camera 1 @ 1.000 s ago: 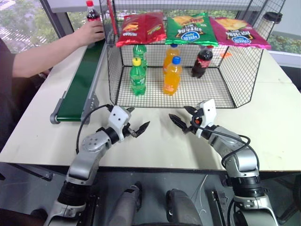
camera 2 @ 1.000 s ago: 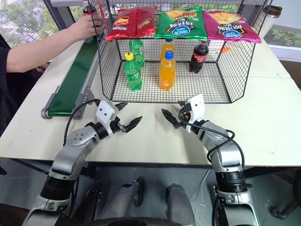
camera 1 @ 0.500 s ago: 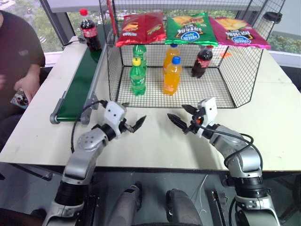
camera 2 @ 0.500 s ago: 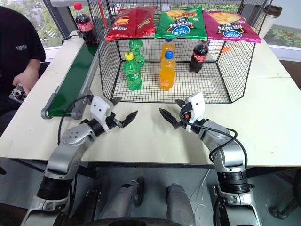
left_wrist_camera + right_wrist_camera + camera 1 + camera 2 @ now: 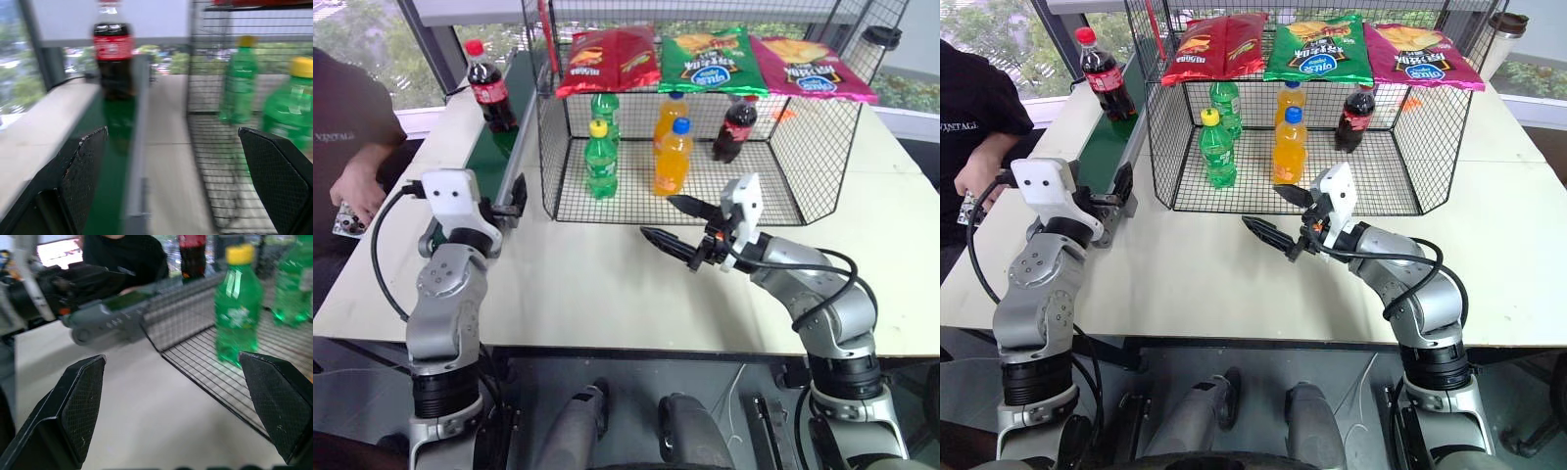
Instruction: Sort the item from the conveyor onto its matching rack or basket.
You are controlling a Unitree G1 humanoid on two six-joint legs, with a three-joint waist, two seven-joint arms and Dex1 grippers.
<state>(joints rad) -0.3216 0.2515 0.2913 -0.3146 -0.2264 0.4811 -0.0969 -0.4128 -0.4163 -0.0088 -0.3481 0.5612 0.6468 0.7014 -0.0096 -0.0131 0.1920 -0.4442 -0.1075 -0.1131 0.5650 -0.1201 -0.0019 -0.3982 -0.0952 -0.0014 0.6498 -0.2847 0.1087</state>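
Observation:
The cola bottle (image 5: pixel 490 93) stands upright with clear conveyor ahead, so my left gripper keeps its open fingers over the conveyor's near end (image 5: pixel 111 196) until the bottle is within them.
The item, a cola bottle (image 5: pixel 489 90) with red cap and red label, stands upright far along the green conveyor (image 5: pixel 481 171). My left gripper (image 5: pixel 506 203) hovers open at the belt's near end, pointing along it toward the bottle (image 5: pixel 113 58), well short of it. Open too, my right gripper (image 5: pixel 659 217) hangs over the table just in front of the black wire basket (image 5: pixel 815 147). A second cola bottle (image 5: pixel 734 127) stands at the back right of the basket floor.
Two green bottles (image 5: pixel 599 157) and two orange bottles (image 5: pixel 673 157) stand inside the basket. Three chip bags (image 5: pixel 710 59) lie on its top. A person (image 5: pixel 352 147) sits left of the conveyor, one hand on a small device (image 5: pixel 342 217).
The person set the bottle on the belt and drew back; it has ridden nearer. My left gripper swung left and up to the conveyor's end. My right gripper rose and shifted left.

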